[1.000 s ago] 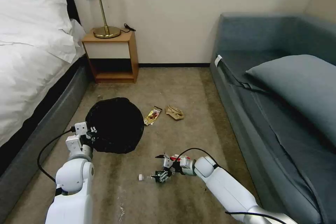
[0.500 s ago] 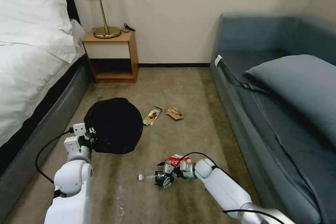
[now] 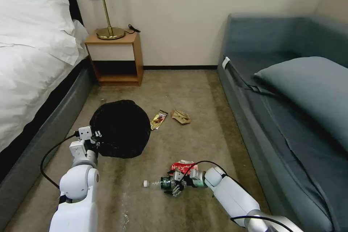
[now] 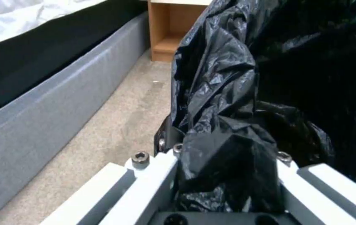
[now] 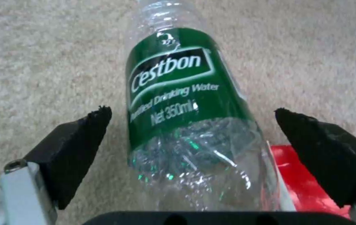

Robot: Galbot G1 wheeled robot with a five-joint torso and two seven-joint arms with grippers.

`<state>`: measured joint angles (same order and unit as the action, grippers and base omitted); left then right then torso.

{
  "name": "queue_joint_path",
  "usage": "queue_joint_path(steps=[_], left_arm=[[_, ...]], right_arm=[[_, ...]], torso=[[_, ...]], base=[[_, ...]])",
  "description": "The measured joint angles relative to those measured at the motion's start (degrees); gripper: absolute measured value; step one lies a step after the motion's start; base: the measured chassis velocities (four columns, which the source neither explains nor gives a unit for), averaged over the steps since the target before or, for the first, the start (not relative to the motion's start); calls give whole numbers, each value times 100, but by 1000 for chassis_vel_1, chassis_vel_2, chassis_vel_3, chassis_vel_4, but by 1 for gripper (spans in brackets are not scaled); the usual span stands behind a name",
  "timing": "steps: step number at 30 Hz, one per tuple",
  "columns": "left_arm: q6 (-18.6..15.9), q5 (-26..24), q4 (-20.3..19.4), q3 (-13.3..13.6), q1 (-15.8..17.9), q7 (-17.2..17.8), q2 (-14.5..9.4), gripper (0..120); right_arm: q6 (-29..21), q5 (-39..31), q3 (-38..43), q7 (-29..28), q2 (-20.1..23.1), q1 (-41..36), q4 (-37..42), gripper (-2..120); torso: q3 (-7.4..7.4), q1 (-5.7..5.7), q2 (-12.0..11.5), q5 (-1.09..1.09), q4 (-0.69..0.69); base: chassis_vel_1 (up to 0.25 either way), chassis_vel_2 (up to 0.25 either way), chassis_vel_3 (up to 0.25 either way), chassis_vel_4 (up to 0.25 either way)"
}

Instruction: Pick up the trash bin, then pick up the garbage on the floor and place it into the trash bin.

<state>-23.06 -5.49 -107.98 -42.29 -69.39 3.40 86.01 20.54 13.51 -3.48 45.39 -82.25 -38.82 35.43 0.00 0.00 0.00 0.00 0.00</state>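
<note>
My gripper will lift the bottle, and I expect it to be empty, because carpet shows through the bottle's creased clear side below the green label.
The trash bin (image 3: 121, 128), lined with a black bag (image 4: 294, 75), is at the left of the carpet, and my left gripper (image 3: 92, 141) (image 4: 226, 156) is shut on its bagged rim. A clear bottle with a green label (image 3: 160, 182) (image 5: 178, 93) lies on the carpet. My right gripper (image 3: 174, 185) (image 5: 192, 125) is low over it and open, one finger on each side and not touching. The red-and-white packet (image 3: 185, 166) (image 5: 307, 175) lies just behind the bottle. A gold-brown wrapper (image 3: 158, 119) and a tan paper wad (image 3: 180, 116) lie farther off, right of the bin.
The bed (image 3: 32, 72) with its grey base runs along the left, and a blue sofa (image 3: 290, 116) along the right. A wooden nightstand (image 3: 116, 58) with a lamp stands at the back wall. Open carpet lies between the bin and the bottle.
My right gripper has come down and toward me, and its open fingers now straddle the bottle. The bin in my left gripper has shifted slightly.
</note>
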Motion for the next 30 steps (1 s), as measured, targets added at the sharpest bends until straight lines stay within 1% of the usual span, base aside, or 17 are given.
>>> queue_joint_path(steps=[6,16,25,26,27,28,30], left_arm=[[0,19,0,8,-19,1,4,2],[-1,31,-28,31,20,9,4,2],[87,43,39,52,-27,35,45,2],[87,43,44,52,-20,37,43,2],[87,43,48,52,-7,39,41,2],[87,43,48,52,-7,39,41,2],[87,43,52,61,0,40,41,2]], right_arm=[[5,22,127,-25,-77,11,-86,100],[28,66,216,-60,-74,-47,-169,100],[97,132,305,-139,-108,-120,-312,99],[102,132,316,-141,-115,-121,-321,97],[113,133,337,-147,-128,-120,-333,91],[113,133,337,-147,-128,-120,-333,91],[119,132,342,-158,-132,-121,-335,85]], torso=[[0,0,0,0,0],[0,0,0,0,0],[0,0,0,0,0],[0,0,0,0,0],[0,0,0,0,0],[0,0,0,0,0],[0,0,1,0,0]], base=[[0,0,0,0],[0,0,0,0],[0,0,0,0],[0,0,0,0],[0,0,0,0],[0,0,0,0],[0,0,0,0]])
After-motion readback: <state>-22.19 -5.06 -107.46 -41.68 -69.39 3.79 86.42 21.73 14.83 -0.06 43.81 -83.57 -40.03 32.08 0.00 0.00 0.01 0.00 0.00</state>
